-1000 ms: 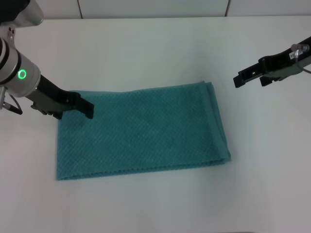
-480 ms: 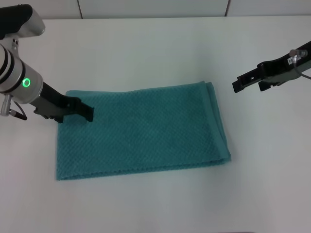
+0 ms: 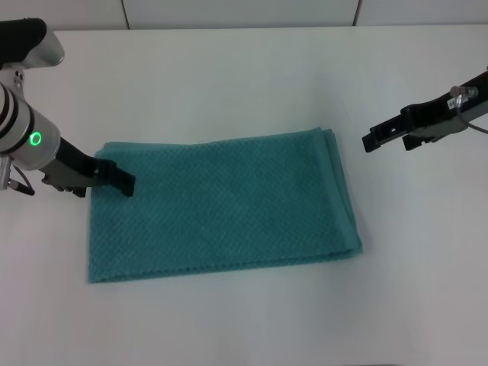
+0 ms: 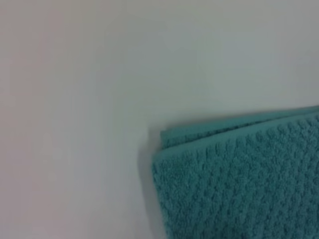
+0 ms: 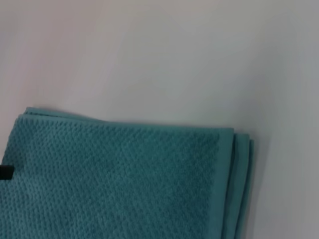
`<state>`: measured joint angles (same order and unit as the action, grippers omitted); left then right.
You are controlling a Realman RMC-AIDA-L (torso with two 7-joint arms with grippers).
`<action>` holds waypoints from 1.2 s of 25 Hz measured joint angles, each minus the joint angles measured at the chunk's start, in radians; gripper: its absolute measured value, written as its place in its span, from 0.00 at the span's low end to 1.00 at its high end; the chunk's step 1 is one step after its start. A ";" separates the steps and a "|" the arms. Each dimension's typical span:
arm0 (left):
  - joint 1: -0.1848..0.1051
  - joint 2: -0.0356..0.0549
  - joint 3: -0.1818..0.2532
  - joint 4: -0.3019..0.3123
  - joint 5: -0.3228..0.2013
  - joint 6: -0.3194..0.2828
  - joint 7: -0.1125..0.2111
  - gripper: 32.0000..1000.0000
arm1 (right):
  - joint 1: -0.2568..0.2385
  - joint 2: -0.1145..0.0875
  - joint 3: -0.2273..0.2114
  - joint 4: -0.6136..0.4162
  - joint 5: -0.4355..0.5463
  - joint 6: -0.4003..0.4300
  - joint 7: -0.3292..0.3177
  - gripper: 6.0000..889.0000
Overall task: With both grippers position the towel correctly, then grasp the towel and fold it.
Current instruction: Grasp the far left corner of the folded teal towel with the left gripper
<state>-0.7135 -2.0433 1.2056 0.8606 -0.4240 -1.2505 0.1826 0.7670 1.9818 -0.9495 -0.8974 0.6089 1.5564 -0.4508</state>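
Observation:
My left gripper will bend both towel layers (image 3: 217, 206) over together as it carries them across, since the stacked edges (image 4: 194, 137) lie almost even at this corner.
The teal waffle-weave towel (image 3: 221, 206) lies flat on the white table, folded in layers, its long side running left to right. My left gripper (image 3: 107, 183) is low at the towel's far left corner, open, with one finger (image 3: 122, 181) over the cloth and the other off its left edge. The left wrist view shows that layered towel corner (image 4: 239, 184) and none of my own fingers. My right gripper (image 3: 387, 140) hovers open above bare table, just right of the towel's far right corner and apart from it. The right wrist view looks down on that end of the towel (image 5: 124, 184).
The white table (image 3: 244, 84) surrounds the towel on all sides. A wall panel edge (image 3: 244, 14) runs along the back. A small black tip of the left gripper (image 5: 5, 173) shows at the edge of the right wrist view.
My left gripper has drawn back to the left, its tip now nearer the towel's corner. My right gripper has sunk slightly toward the table. The towel has not moved.

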 joint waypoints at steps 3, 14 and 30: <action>0.000 0.0000 0.003 -0.022 0.000 0.013 0.000 0.76 | 0.000 0.000 0.000 0.000 0.000 -0.002 0.000 0.99; 0.000 0.0000 0.005 -0.074 0.002 0.046 0.014 0.76 | 0.002 0.000 0.000 0.027 0.011 -0.015 -0.002 0.99; -0.001 -0.0015 0.005 -0.074 0.002 0.046 0.020 0.75 | 0.002 0.000 0.013 0.026 0.011 -0.015 -0.003 0.99</action>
<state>-0.7141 -2.0448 1.2103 0.7865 -0.4219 -1.2041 0.2029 0.7685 1.9819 -0.9369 -0.8713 0.6198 1.5416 -0.4541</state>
